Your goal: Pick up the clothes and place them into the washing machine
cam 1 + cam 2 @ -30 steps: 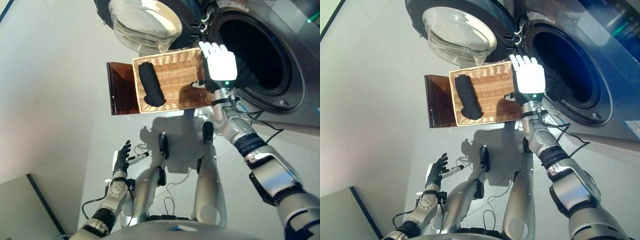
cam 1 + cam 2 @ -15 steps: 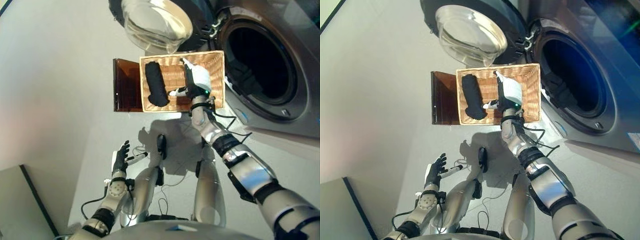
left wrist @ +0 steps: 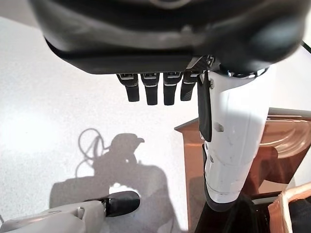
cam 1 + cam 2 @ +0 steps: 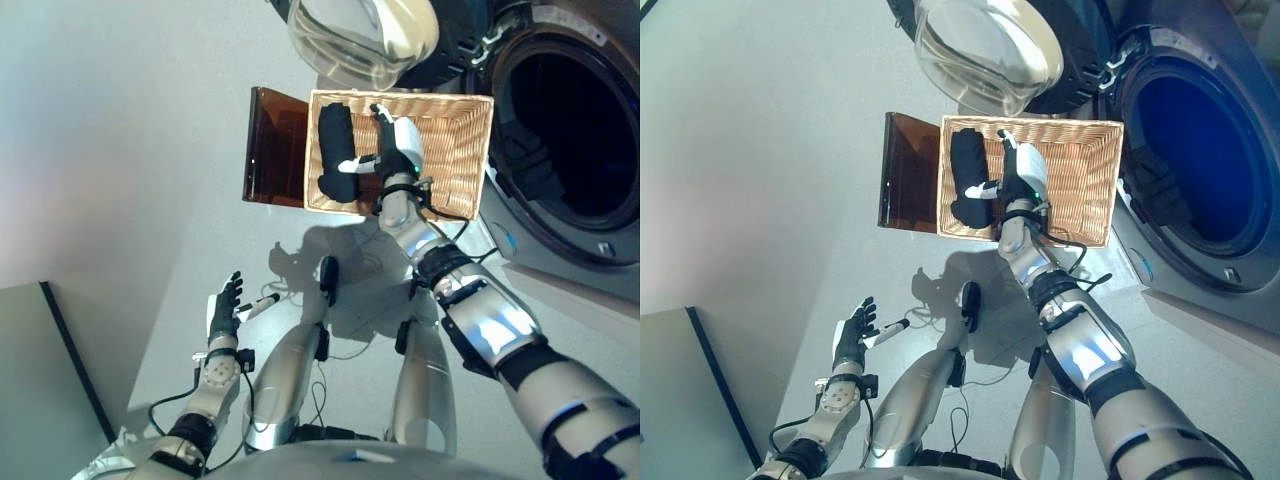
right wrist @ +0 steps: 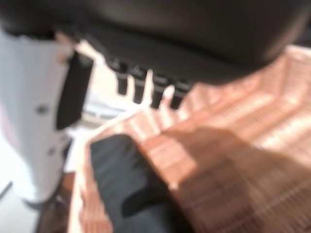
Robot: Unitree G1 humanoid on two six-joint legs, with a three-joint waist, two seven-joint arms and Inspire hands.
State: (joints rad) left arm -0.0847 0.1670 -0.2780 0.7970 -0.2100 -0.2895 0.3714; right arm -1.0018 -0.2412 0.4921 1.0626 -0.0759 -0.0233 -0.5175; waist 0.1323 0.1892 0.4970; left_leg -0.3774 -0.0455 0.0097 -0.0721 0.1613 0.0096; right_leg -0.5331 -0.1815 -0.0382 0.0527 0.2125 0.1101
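Observation:
The black garment is softly rolled and has a lumpy end, so it will come unrolled and trail over the basket's rim when I carry it.
A black garment lies rolled along the left side of the wicker basket; it also shows in the right wrist view as a dark cloth. My right hand hovers over the basket's middle, just right of the garment, open with fingers straight and thumb pointing toward the cloth, holding nothing. The washing machine drum gapes open at the right, with its glass door swung out above the basket. My left hand hangs low on the left, open and empty over the floor.
The basket rests on a brown stool whose top sticks out to the left. A dark cloth hangs at the drum's rim. Grey floor spreads to the left, and a pale block stands at the lower left.
The camera has shifted, sliding the scene rightward. My right hand came away from the drum opening, turned, and moved left over the basket toward the black garment. The left hand stayed low.

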